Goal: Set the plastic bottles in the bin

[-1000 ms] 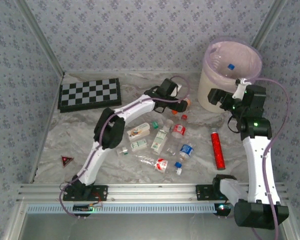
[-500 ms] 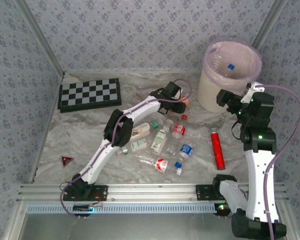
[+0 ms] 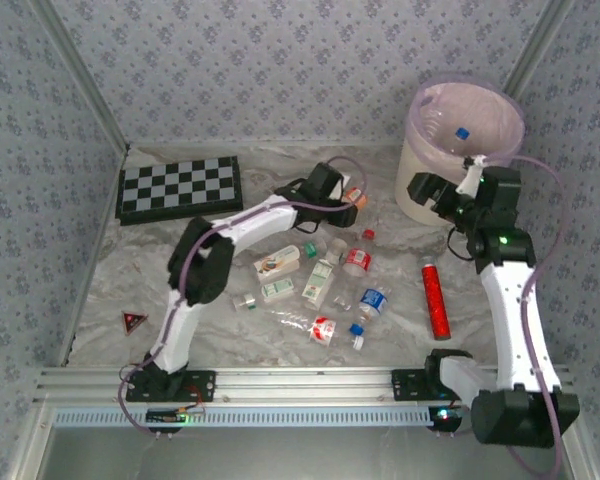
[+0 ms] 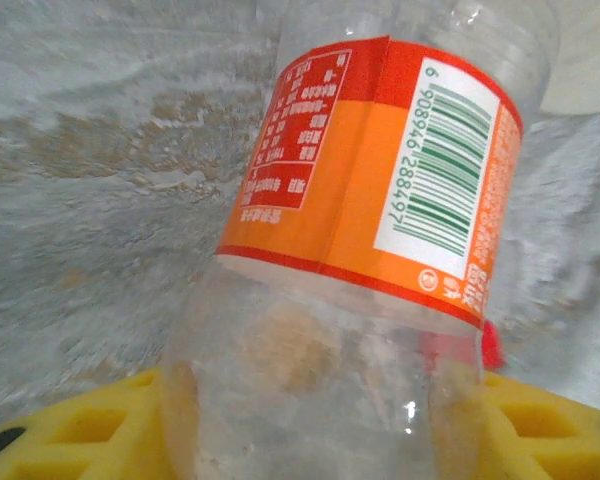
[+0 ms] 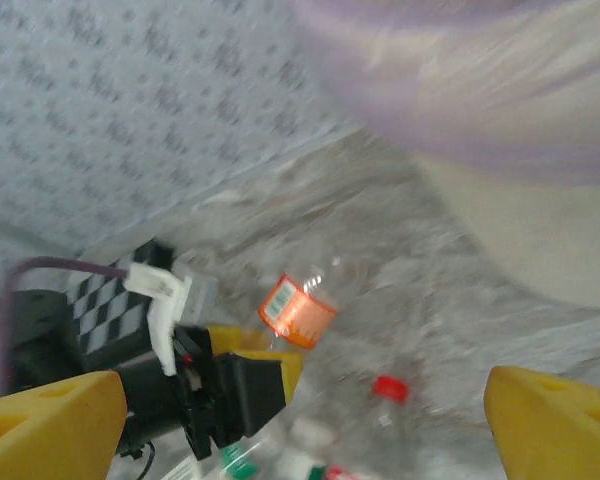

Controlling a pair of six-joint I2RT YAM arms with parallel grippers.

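Observation:
The blue-capped bottle (image 3: 461,134) leans upward inside the bin and the bin's near rim hides the bin's bottom, so the robot should expect more bottles out of sight below.
A clear plastic bottle with an orange label (image 4: 380,180) sits between my left gripper's yellow fingers (image 4: 70,430), which are shut on its upper body, near the cap end. From above, the left gripper (image 3: 342,203) holds this bottle (image 3: 357,196) at the back of the table, left of the bin (image 3: 420,185). The cream bin with its pink liner holds a blue-capped bottle (image 3: 461,132). My right gripper (image 3: 423,190) hovers open by the bin's near left side, nothing between its fingers (image 5: 50,425). Several bottles (image 3: 357,261) lie mid-table.
A slim red cylinder (image 3: 438,298) lies on the right of the table. A checkerboard (image 3: 180,187) lies at the back left and a small red triangle (image 3: 132,321) at the near left. A red cap (image 5: 388,388) sits on a clear bottle in the bottle pile.
My left gripper has closed on the orange-labelled bottle and drawn back a little to the left. The right arm shifted slightly to the right, then back, staying beside the bin.

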